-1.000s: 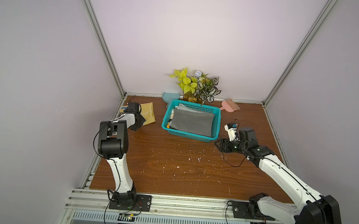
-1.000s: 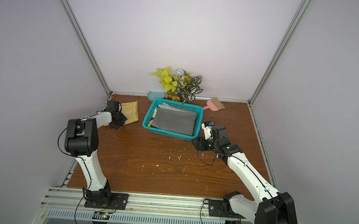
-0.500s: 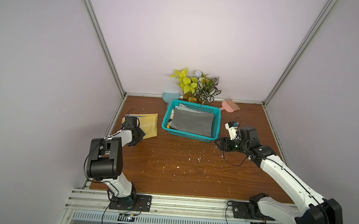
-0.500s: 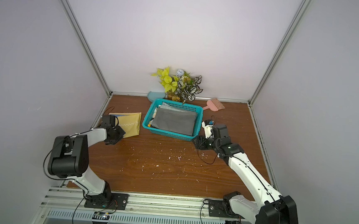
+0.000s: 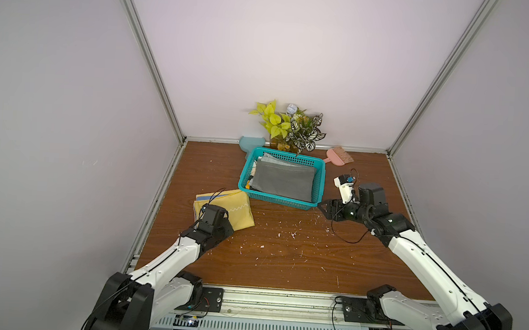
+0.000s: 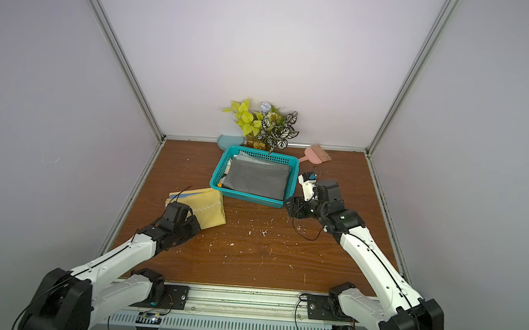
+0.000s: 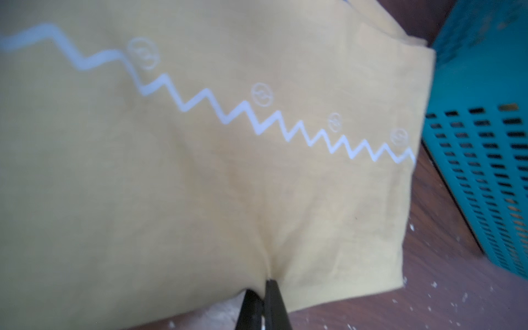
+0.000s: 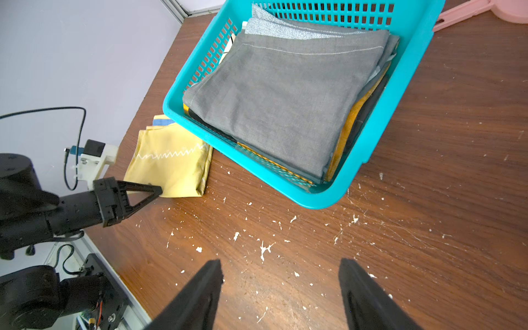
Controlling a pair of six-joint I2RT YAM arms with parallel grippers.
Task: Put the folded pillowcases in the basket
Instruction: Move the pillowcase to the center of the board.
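Observation:
My left gripper should now pull the pillowcase's near edge (image 7: 270, 268), which it is pinching, until the pillowcase lies on the wood (image 5: 299, 236) by my right gripper, because the wood there is open.
The folded pillowcase (image 5: 233, 208) is yellow with a white zigzag line. It lies on the wooden table just off the front left corner of the teal basket (image 5: 278, 201), outside it. My left gripper (image 8: 159, 189) is shut on the cloth's near edge, which puckers at the tips (image 7: 267, 283). In both top views the arm's wrist hides that pinch. The basket (image 8: 405, 85) holds a stack of folded cloths with a grey one (image 5: 282, 181) on top. My right gripper (image 5: 325, 208) hovers open and empty by the basket's front right corner, fingers (image 8: 205, 285) wide apart over bare wood.
A potted plant (image 5: 291, 126), a teal dustpan (image 5: 250, 142) and a pink brush (image 5: 340, 155) stand along the back wall behind the basket. White crumbs (image 5: 284, 234) are scattered over the table's middle. Enclosure walls close in left, right and back.
My left arm has drawn back toward the front, dragging the pillowcase from the back left corner to beside the basket's front left corner. The right gripper has barely moved.

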